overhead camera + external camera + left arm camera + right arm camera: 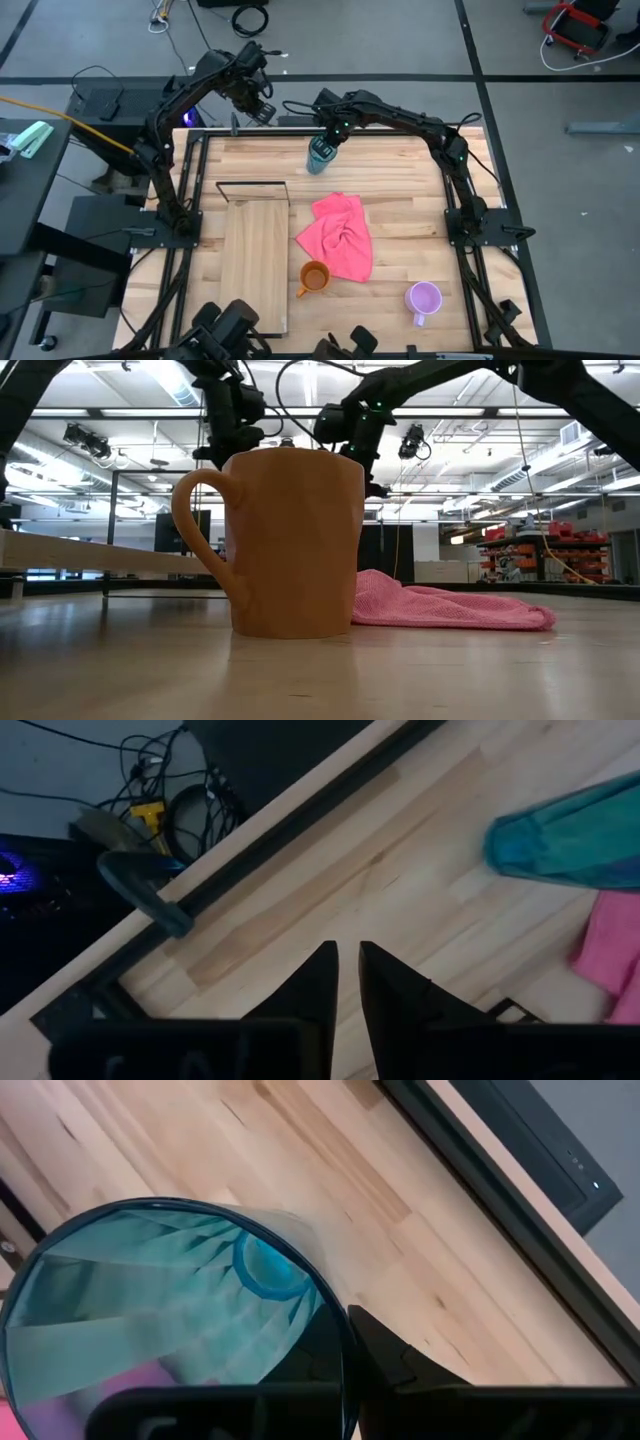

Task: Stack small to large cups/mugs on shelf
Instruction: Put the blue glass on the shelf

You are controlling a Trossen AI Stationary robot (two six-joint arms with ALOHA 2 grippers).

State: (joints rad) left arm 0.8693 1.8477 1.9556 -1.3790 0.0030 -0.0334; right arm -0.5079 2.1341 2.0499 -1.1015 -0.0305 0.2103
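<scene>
My right gripper is holding the teal tumbler slanted (319,158) by its rim. It should set the tumbler upright (315,171) and move back to make room for my left gripper.
The teal tumbler (319,157) is near the table's far edge, and my right gripper (327,138) is shut on its rim from above. It also shows in the left wrist view (570,840). My left gripper (262,108) hovers partly open and empty over the far edge, left of the tumbler. The orange mug (314,277) stands upright on its base on the tabletop beside the shelf plank (255,262). The lilac mug (424,298) stands at the near right. The plank's black wire frame (251,186) is at its far end. My right gripper holds the tumbler's rim (338,1312), with one finger (385,1352) outside the wall and the other showing dark through the wall inside. The fingers point down into the open mouth. Whether the base (268,1270) rests on the table, I cannot tell.
A crumpled pink cloth (340,238) lies on the tabletop between the tumbler and the orange mug. In the low view the orange mug (285,540) fills the foreground and hides the tumbler. A black frame rail (300,830) runs along the table's far edge.
</scene>
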